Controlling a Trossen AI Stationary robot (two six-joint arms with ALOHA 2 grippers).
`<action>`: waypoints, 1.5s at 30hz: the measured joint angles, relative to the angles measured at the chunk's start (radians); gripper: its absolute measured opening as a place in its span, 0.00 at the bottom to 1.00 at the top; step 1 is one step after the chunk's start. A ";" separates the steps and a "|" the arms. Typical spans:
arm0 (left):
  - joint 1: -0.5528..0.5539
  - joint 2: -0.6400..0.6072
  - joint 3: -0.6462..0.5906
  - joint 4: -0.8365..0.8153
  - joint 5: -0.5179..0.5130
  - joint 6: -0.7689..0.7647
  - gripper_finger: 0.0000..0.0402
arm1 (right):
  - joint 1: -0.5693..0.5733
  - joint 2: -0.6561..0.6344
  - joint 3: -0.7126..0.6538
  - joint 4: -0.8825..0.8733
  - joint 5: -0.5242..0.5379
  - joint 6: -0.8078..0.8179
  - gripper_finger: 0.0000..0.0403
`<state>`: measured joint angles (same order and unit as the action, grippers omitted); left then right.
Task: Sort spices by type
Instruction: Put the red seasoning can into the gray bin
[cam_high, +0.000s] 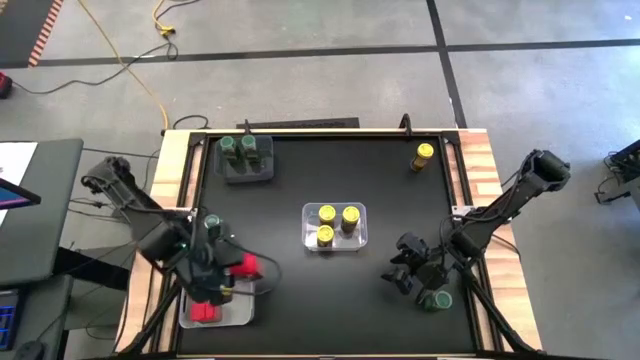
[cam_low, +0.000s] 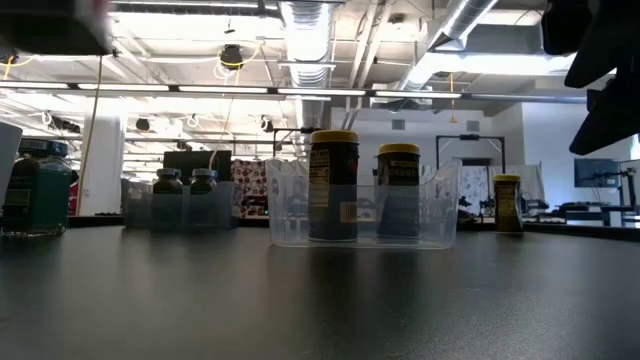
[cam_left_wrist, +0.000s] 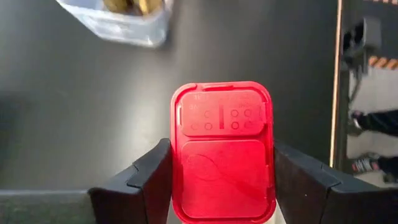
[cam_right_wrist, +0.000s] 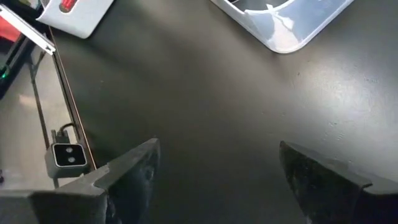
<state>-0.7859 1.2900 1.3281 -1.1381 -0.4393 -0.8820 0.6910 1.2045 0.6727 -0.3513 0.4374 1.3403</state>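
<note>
The gray bin has open room (cam_high: 238, 308) next to its matching red-topped jar (cam_high: 205, 312), so the robot's left gripper goes on carrying the held jar there until it sits inside.
My left gripper (cam_high: 236, 268) is shut on a squarish red-topped spice jar (cam_left_wrist: 222, 149), just to the right of a light gray bin (cam_high: 238, 312) at the near left. That bin holds another red-topped jar (cam_high: 203, 312). Three yellow-lidded jars (cam_high: 337, 225) stand in a clear bin (cam_high: 306, 212) at the middle, and another yellow-lidded jar (cam_high: 424, 154) stands alone at the far right. Two green-lidded jars (cam_high: 239, 148) stand in a grey bin (cam_high: 245, 172) at the far left. My right gripper (cam_high: 405, 275) stands open at the near right, beside a green-lidded jar (cam_high: 435, 298) but apart from it. My left gripper pinches the red-topped jar between its two fingers (cam_left_wrist: 152, 174), one on each long side of the red top (cam_left_wrist: 178, 171). The fingers slant down from the near left. The jar's flat red top faces the wrist camera, and the black table shows well beyond it.
The black table top (cam_right_wrist: 205, 93) lies bare under my right gripper, to the near right of the middle bin (cam_right_wrist: 280, 28). A dark-lidded jar (cam_low: 35, 195) stands close at the low view's left edge. Wooden rails (cam_high: 482, 170) border the table.
</note>
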 joint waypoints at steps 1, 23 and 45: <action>-0.021 -0.002 -0.015 0.001 0.001 -0.020 0.54 | 0.000 0.000 0.000 0.000 0.000 0.005 0.89; -0.192 0.006 -0.286 0.181 -0.009 -0.047 0.54 | 0.000 0.000 0.000 -0.004 -0.001 0.046 0.89; -0.192 0.004 -0.453 0.321 0.012 -0.038 0.56 | 0.000 0.000 0.000 -0.005 -0.002 0.077 0.89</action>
<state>-0.9779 1.2942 0.8749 -0.8174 -0.4274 -0.9196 0.6910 1.2045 0.6724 -0.3561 0.4358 1.4174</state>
